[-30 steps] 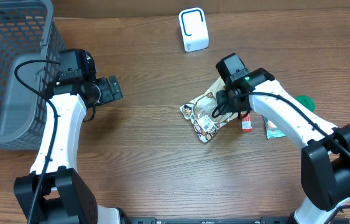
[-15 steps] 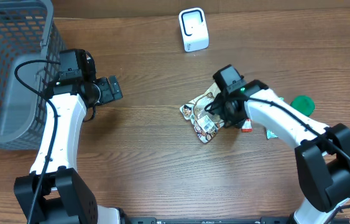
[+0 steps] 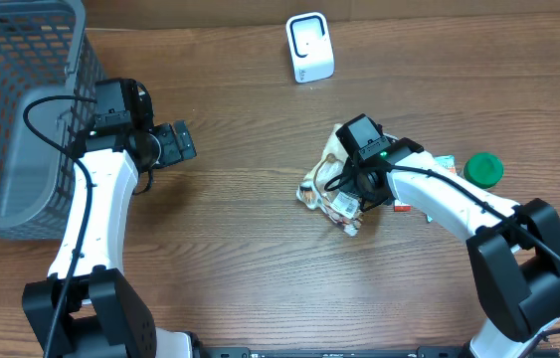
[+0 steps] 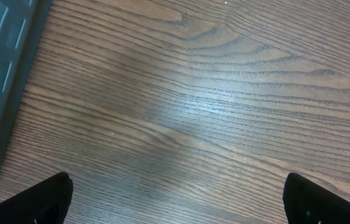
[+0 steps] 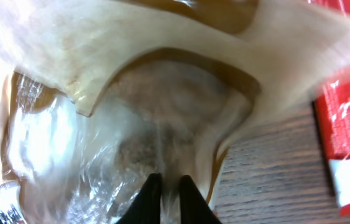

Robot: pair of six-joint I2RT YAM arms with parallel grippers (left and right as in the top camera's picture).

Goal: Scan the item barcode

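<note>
My right gripper needs to turn the snack packet (image 3: pixel 328 181) square, because the packet lies slanted under it, and slide the packet back beside the red packet (image 3: pixel 401 207) before opening.
The item is a crinkly cream-and-brown snack packet (image 3: pixel 319 189) with a white barcode label (image 3: pixel 343 207) at its near end. My right gripper (image 3: pixel 359 185) is shut on the packet's film, which bunches up under it. In the right wrist view the packet (image 5: pixel 131 93) fills the frame and my right gripper (image 5: pixel 166 194) pinches a fold of it between narrow black fingertips. The white scanner (image 3: pixel 309 47) stands upright at the back of the table. My left gripper (image 3: pixel 176 142) hovers open over bare wood at the left, and the left wrist view shows only its fingertips (image 4: pixel 44 200) at the bottom corners.
A grey mesh basket (image 3: pixel 11 109) fills the far left corner, its wall (image 4: pixel 0 74) edging the left wrist view. A red packet (image 3: pixel 404 207), a teal packet (image 3: pixel 443 160) and a green lid (image 3: pixel 483 168) lie right of the item. The red packet (image 5: pixel 342 124) also shows beside the grip.
My right gripper came down onto the packet and shut on it. The packet crumpled and shifted slightly toward the near side. The left arm has not moved.
</note>
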